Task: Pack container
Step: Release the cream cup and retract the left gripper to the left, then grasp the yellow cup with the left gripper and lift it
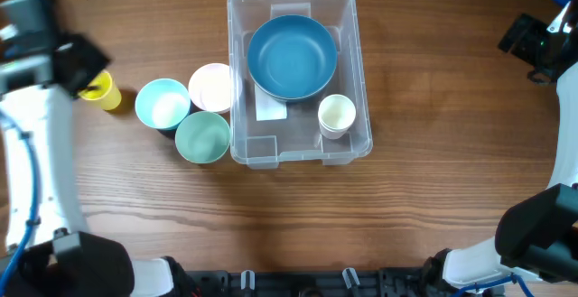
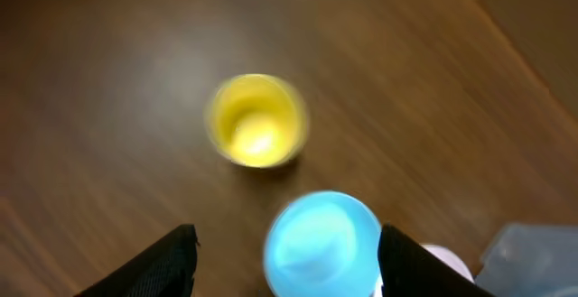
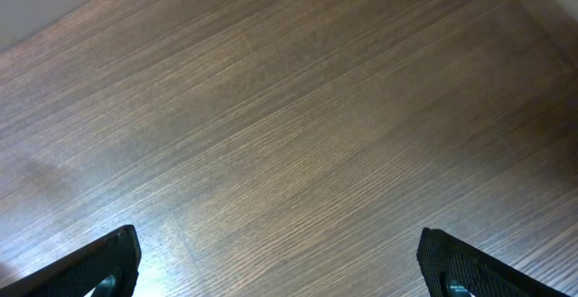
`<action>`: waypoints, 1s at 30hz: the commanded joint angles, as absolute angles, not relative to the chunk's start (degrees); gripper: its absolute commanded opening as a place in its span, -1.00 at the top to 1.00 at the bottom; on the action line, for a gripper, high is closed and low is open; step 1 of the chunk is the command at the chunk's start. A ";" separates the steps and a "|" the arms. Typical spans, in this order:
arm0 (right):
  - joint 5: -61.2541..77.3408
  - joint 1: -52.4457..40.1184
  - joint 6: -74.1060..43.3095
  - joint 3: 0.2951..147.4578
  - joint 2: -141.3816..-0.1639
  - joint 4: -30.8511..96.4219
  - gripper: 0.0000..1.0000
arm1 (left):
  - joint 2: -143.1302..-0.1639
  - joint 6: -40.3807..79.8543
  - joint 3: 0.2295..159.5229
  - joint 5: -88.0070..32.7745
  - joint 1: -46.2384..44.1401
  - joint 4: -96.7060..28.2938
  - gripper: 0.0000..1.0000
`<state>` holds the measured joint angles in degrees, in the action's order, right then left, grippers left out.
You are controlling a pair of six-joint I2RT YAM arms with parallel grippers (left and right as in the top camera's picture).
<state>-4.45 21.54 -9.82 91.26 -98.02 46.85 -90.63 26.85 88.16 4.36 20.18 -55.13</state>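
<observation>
The yellow cup (image 1: 107,95) stands opening up, clear of the light blue cup, so I carry on lowering my left gripper until its fingers straddle the yellow cup's rim (image 1: 90,94).
The clear plastic container (image 1: 293,143) stands at the table's middle, holding a blue bowl (image 1: 292,57) and a cream cup (image 1: 337,114). Left of it stand a pink cup (image 1: 210,86), a light blue cup (image 1: 163,104), a green cup (image 1: 202,137) and a yellow cup (image 1: 101,91). My left gripper (image 2: 284,265) is open, high above the table. The left wrist view shows the yellow cup (image 2: 257,121) ahead and the light blue cup (image 2: 322,244) between the fingers' line, far below. My right gripper (image 3: 280,261) is open and empty over bare wood at the far right.
A corner of the container (image 2: 533,252) and the pink cup's edge (image 2: 447,261) show at the lower right of the left wrist view. The right arm (image 1: 542,40) is at the table's right edge.
</observation>
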 commanded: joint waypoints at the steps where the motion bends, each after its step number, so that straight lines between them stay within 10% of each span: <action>1: -3.75 21.45 -10.66 91.48 -97.08 46.72 -1.00 | -93.14 28.99 88.84 -7.97 28.75 -56.95 -0.29; 21: -3.75 21.45 -10.68 91.48 -97.08 46.72 -1.00 | -114.17 29.02 88.71 -8.08 30.22 -51.83 -0.25; 30: -3.75 21.45 -10.66 91.48 -97.08 46.72 -0.99 | -116.27 28.99 88.71 -7.75 30.22 -48.80 0.17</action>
